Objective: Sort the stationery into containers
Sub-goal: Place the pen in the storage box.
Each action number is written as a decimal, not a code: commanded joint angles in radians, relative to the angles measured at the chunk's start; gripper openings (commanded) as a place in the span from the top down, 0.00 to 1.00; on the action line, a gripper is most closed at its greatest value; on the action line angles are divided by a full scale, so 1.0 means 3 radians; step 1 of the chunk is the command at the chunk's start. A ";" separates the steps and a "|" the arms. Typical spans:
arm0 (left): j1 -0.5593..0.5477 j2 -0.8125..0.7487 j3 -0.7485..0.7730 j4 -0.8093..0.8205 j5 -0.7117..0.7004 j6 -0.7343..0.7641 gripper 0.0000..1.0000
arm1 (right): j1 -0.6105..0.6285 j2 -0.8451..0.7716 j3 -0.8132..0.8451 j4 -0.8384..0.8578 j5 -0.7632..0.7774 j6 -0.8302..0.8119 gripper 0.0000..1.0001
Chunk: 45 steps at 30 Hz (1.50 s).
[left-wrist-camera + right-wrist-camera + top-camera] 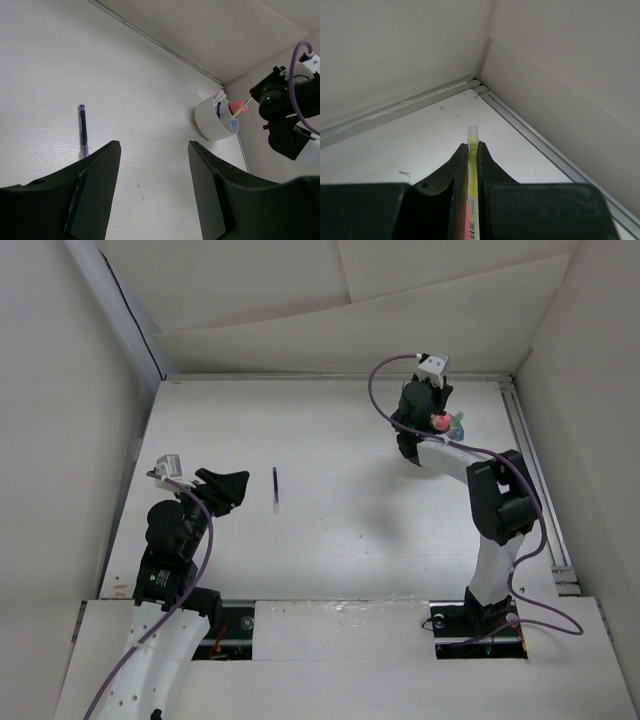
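My right gripper is guiding the pen, and the yellow pen's lower end (235, 116) is inside the white divided cup (214, 122). My right gripper should keep guiding the pen until it leans there, then let go.
The white divided cup (215, 125) stands at the far right of the table, with pink and blue markers (236, 107) sticking out of it. In the top view the cup (461, 432) is partly hidden behind my right arm. My right gripper (472, 150) is shut on the thin yellow pen (473, 134), whose clear cap pokes past the fingertips toward the table's far right corner. In the top view this gripper (430, 400) is close beside the cup. The thin blue pen (276, 488) lies on the table. My left gripper (155, 150) is open and empty, just left of that pen (83, 129).
White walls enclose the table. A metal rail (555, 150) runs along the right edge and another (395, 112) along the back. My right arm (287, 115) stands beside the cup.
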 commanded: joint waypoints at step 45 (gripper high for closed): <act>-0.0007 -0.0024 -0.0026 0.0182 0.0026 0.0009 0.47 | 0.0993 0.0236 0.0060 0.1849 0.0601 -0.1457 0.40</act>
